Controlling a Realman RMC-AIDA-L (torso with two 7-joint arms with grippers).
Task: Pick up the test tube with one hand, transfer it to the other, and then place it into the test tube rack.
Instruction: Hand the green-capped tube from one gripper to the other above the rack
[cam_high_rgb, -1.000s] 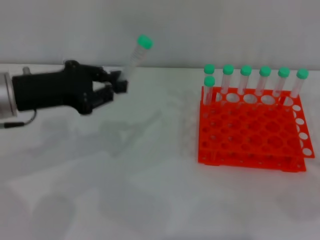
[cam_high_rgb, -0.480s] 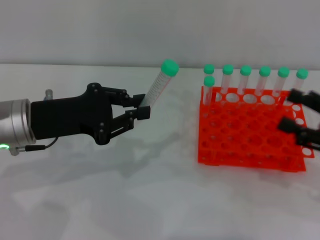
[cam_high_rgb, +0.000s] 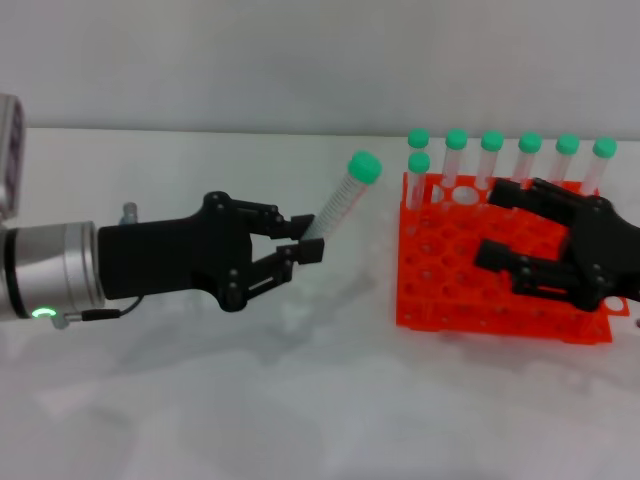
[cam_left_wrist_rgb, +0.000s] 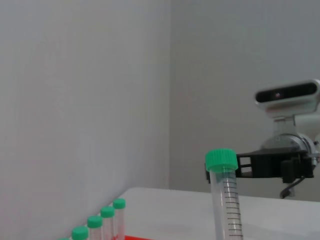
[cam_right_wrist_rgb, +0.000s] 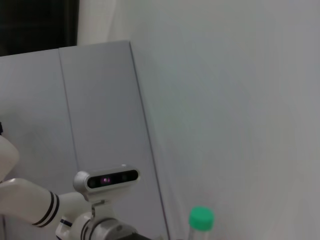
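Note:
The test tube's upper part (cam_high_rgb: 342, 201) is free above my left gripper. My open right gripper keeps moving toward it and closes just below the green cap (cam_high_rgb: 353, 186).
My left gripper (cam_high_rgb: 308, 240), black on a silver wrist with a green light, is shut on the lower end of the test tube (cam_high_rgb: 343, 205). The clear tube tilts up to the right, green cap on top, above the table. It also shows in the left wrist view (cam_left_wrist_rgb: 226, 197) and its cap in the right wrist view (cam_right_wrist_rgb: 201, 219). My right gripper (cam_high_rgb: 492, 225) is open, hovering in front of the orange-red test tube rack (cam_high_rgb: 445, 270), its fingers pointing left at the tube. It shows far off in the left wrist view (cam_left_wrist_rgb: 267, 166).
Several green-capped tubes (cam_high_rgb: 491, 160) stand upright along the rack's back row, one more (cam_high_rgb: 418, 180) just in front at the left. They also show in the left wrist view (cam_left_wrist_rgb: 100, 225). A white table (cam_high_rgb: 300, 400) lies below; a grey wall is behind.
My left gripper has carried the tube to the right and slightly lower. My right gripper has come in from the right edge, over the rack, towards the tube.

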